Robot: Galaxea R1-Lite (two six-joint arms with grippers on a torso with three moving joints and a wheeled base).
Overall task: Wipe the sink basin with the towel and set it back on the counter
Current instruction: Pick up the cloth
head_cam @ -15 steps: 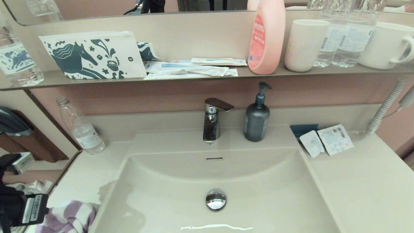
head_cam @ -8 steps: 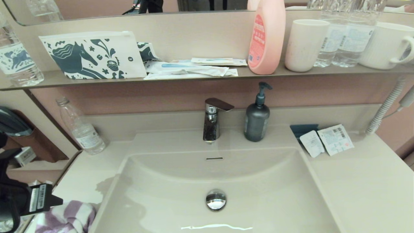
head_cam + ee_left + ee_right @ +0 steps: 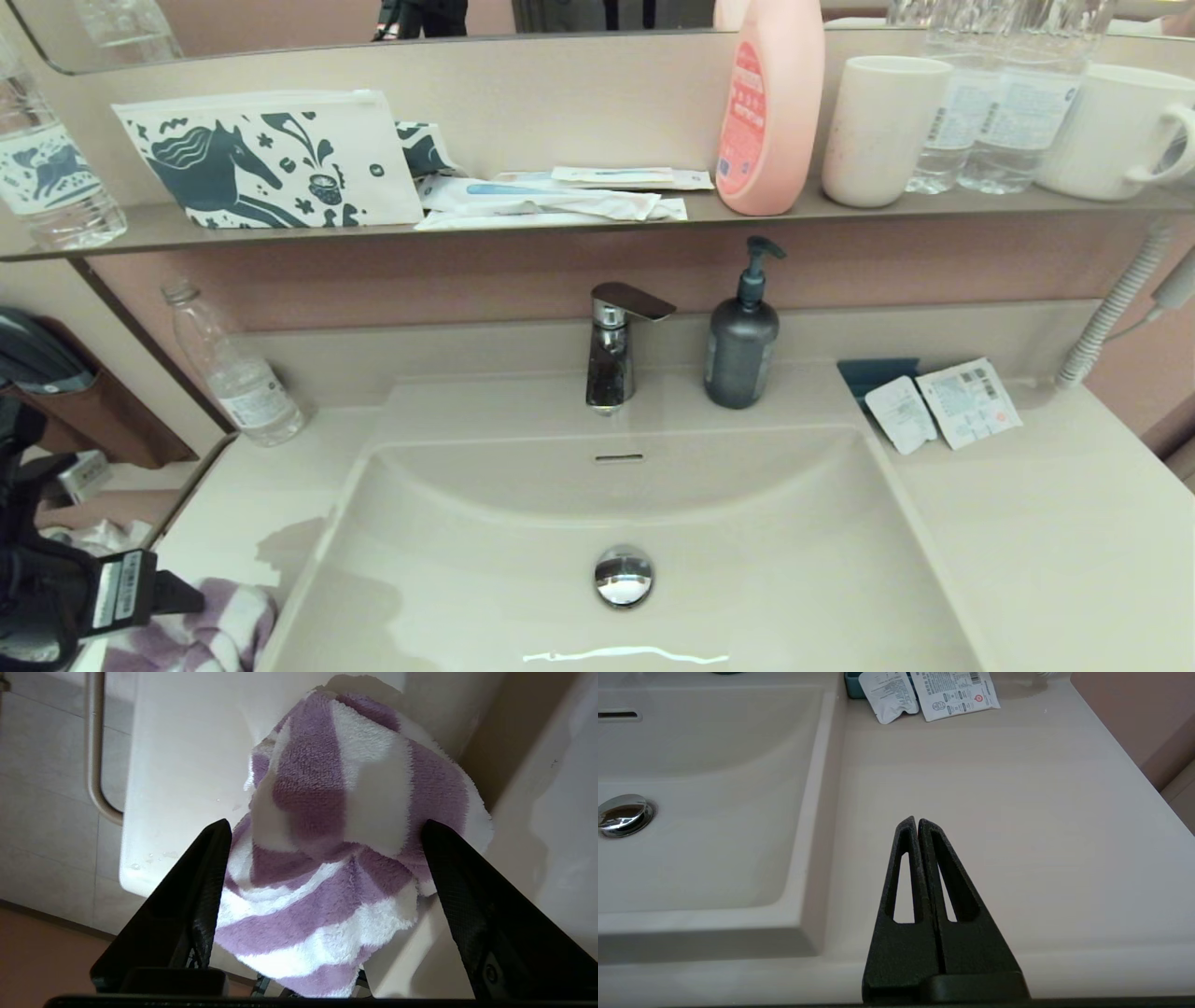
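I carry on lowering my left gripper until its fingers are on either side of the towel's raised folds [image 3: 336,857] and then close it, because the bunched middle [image 3: 345,834] is within the span of its open fingers.
The purple-and-white striped towel [image 3: 341,826] lies bunched on the counter [image 3: 187,765] at its front left corner, one edge reaching the rim of the sink basin [image 3: 766,523]. In the head view the towel [image 3: 219,625] shows at the bottom left. My left gripper [image 3: 325,826] hangs just above it, open wide, one finger on each side of the cloth. The same gripper [image 3: 173,597] enters the head view from the left edge. My right gripper [image 3: 917,820] is shut and empty over the counter [image 3: 1017,812] right of the basin. The chrome drain plug [image 3: 624,576] sits mid-basin.
A faucet [image 3: 611,350] and a dark soap dispenser [image 3: 742,345] stand behind the basin. A plastic bottle [image 3: 233,373] stands back left, sachets [image 3: 943,406] lie back right. The shelf [image 3: 560,224] above carries the horse-print pouch [image 3: 271,159], a pink bottle [image 3: 770,103] and cups.
My left gripper has moved right and a little lower, out over the towel. The towel, the basin and the right arm have not moved.
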